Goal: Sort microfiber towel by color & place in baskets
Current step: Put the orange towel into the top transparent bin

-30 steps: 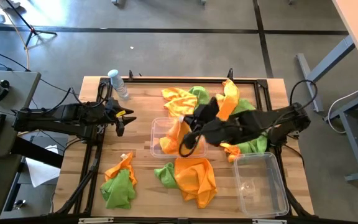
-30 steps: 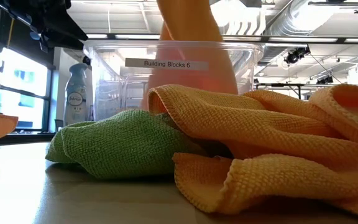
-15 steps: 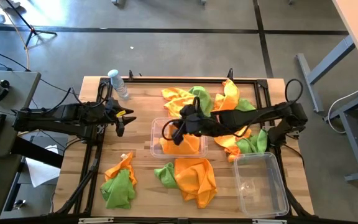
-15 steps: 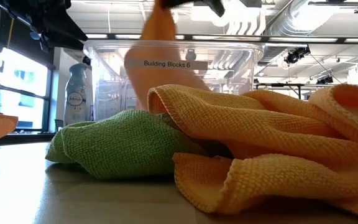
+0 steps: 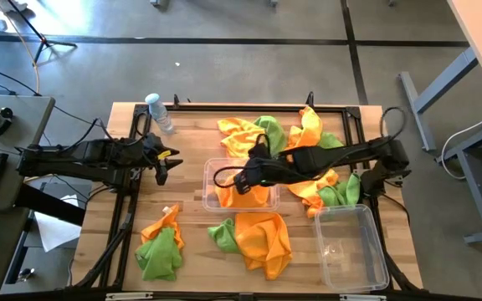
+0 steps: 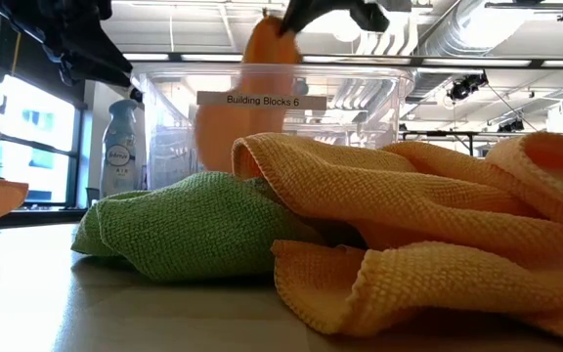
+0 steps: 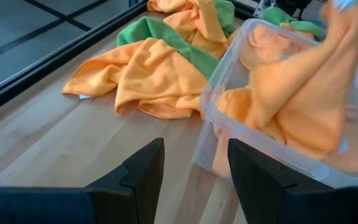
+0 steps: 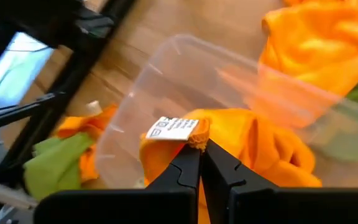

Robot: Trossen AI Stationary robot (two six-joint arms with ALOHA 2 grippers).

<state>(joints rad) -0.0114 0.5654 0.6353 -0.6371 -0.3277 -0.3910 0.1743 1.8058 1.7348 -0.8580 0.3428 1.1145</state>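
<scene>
My right gripper goes on lowering the towel's labelled corner until it is below the basket's rim (image 6: 280,122) before it lets go there, because the orange towel's lower folds (image 5: 239,198) are inside the centre basket's sides.
My right gripper (image 5: 241,177) hangs over the centre basket (image 5: 210,165), shut on an orange microfiber towel (image 5: 253,194) whose lower part lies heaped inside. The low view shows this towel (image 6: 247,108) through the labelled basket wall (image 6: 360,108). My left gripper (image 7: 194,168) waits open near the table's left edge (image 5: 161,160), short of that basket. A second basket (image 5: 350,247) stands at the near right. Loose orange and green towels lie at the far side (image 5: 253,134), the near middle (image 5: 258,238) and the near left (image 5: 161,247). My right gripper pinches the orange towel between its two fingertips (image 8: 188,163) at a corner (image 8: 199,138) beside a white label (image 8: 171,127). It comes from above, pointing down into the basket. The towel hangs slack below the fingers, its lower folds (image 8: 260,149) resting in the basket.
An air freshener bottle (image 5: 159,113) stands at the far left corner. More orange and green towels (image 5: 335,191) lie under the right arm, between the two baskets. Bare wood (image 5: 182,209) shows left of the centre basket.
My right gripper, still shut on the orange towel, has come down over the centre basket and shifted toward the table's left. The towel hanging from it has sunk into the basket, and its lower part has bunched up there.
</scene>
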